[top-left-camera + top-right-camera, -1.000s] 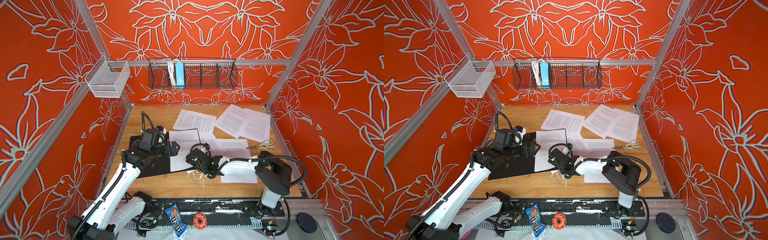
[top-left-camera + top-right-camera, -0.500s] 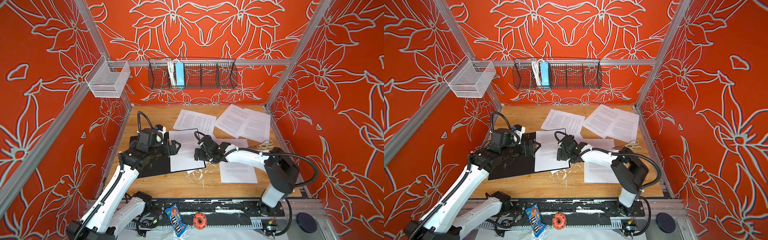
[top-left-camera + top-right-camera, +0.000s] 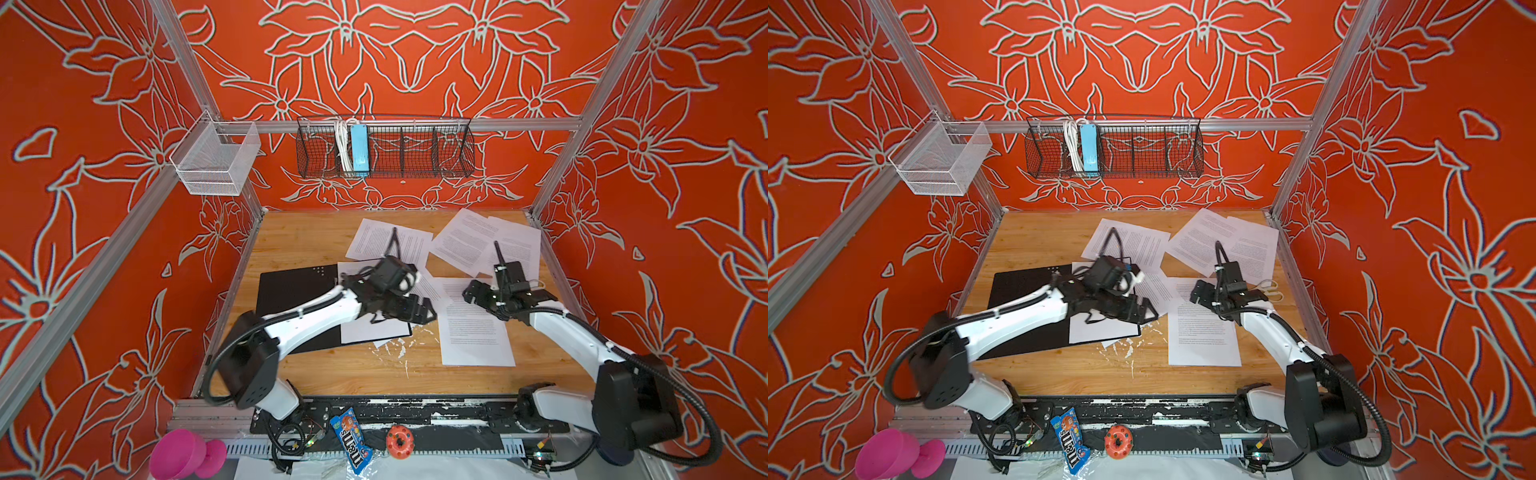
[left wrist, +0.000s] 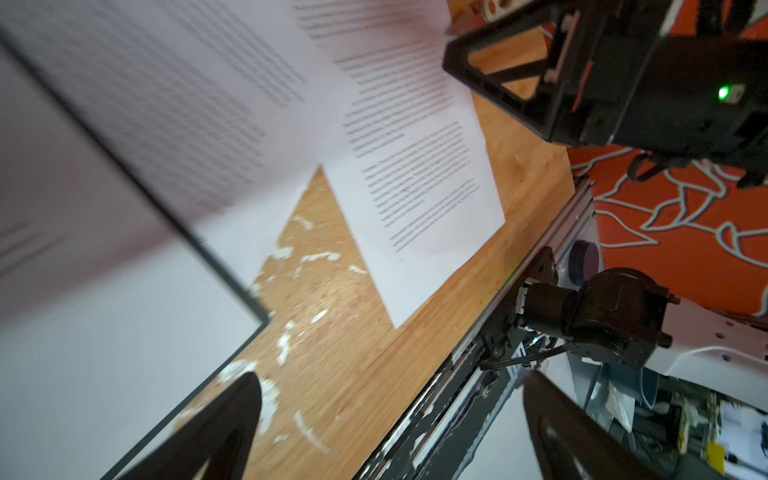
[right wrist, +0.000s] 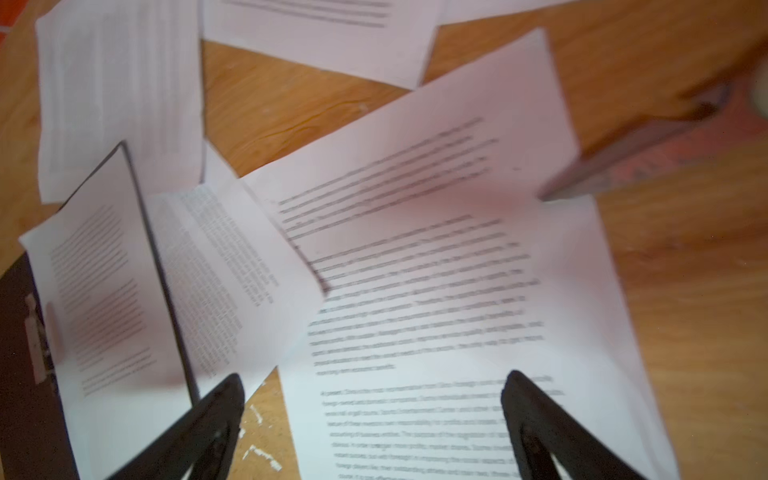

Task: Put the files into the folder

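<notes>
The loose sheet [image 3: 482, 340] lies flat under my right gripper, so next my left gripper presses the sheet's folder side [image 3: 450, 328] still while my right gripper takes its other edge.
The folder [image 3: 291, 291] [image 3: 1021, 291] lies open on the left of the table, black inside up, with one printed sheet [image 3: 374, 330] on its right half. My left gripper [image 3: 424, 312] [image 3: 1148, 314] [image 4: 390, 399] hovers open over the folder's right edge, holding nothing. My right gripper [image 3: 471, 291] [image 3: 1198, 293] [image 5: 374, 395] hangs open and empty above a loose sheet [image 3: 473, 332] [image 5: 436, 311] just right of the folder. More files [image 3: 390, 241] [image 3: 469, 241] [image 3: 517, 245] lie spread at the back. In the left wrist view the folder's edge [image 4: 224, 266] and the loose sheet [image 4: 419, 187] show.
Scissors [image 3: 1271, 287] lie by the right rail, partly behind my right arm. White flecks [image 3: 395, 347] mark the wood near the front. A black wire basket [image 3: 384, 145] and a white mesh basket [image 3: 216, 162] hang on the rails. A candy packet [image 3: 353, 440] lies below the table's front edge.
My right gripper drew back from the folder's right half, rightwards to above the loose sheet, and opened fully. My left arm swung right across the folder to its right edge.
</notes>
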